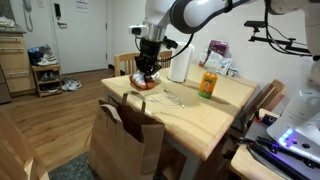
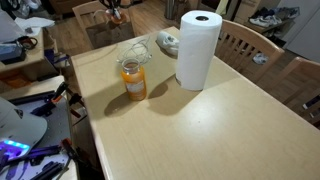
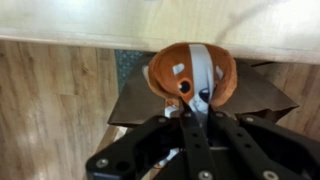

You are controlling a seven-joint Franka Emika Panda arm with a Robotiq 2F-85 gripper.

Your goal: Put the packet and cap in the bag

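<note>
The packet (image 1: 145,83) hangs by the table's edge and is short of the bag's opening (image 1: 127,113), so my gripper should swing the packet farther out and turn it before lowering it.
My gripper (image 3: 195,112) is shut on the red-orange and white packet (image 3: 190,72) and holds it at the table's edge, above the brown paper bag (image 3: 258,95). In an exterior view the gripper (image 1: 147,72) hangs over the table's corner with the packet (image 1: 146,84) under it, and the bag (image 1: 128,135) stands on the floor just below. The whitish-grey cap (image 2: 168,42) lies on the table behind the paper-towel roll; only part of it shows.
A white paper-towel roll (image 2: 198,50) and an orange bottle (image 2: 133,80) stand on the wooden table (image 2: 220,130). A white wiry item (image 2: 133,50) lies near the bottle. Wooden chairs (image 2: 255,45) stand along the table's side.
</note>
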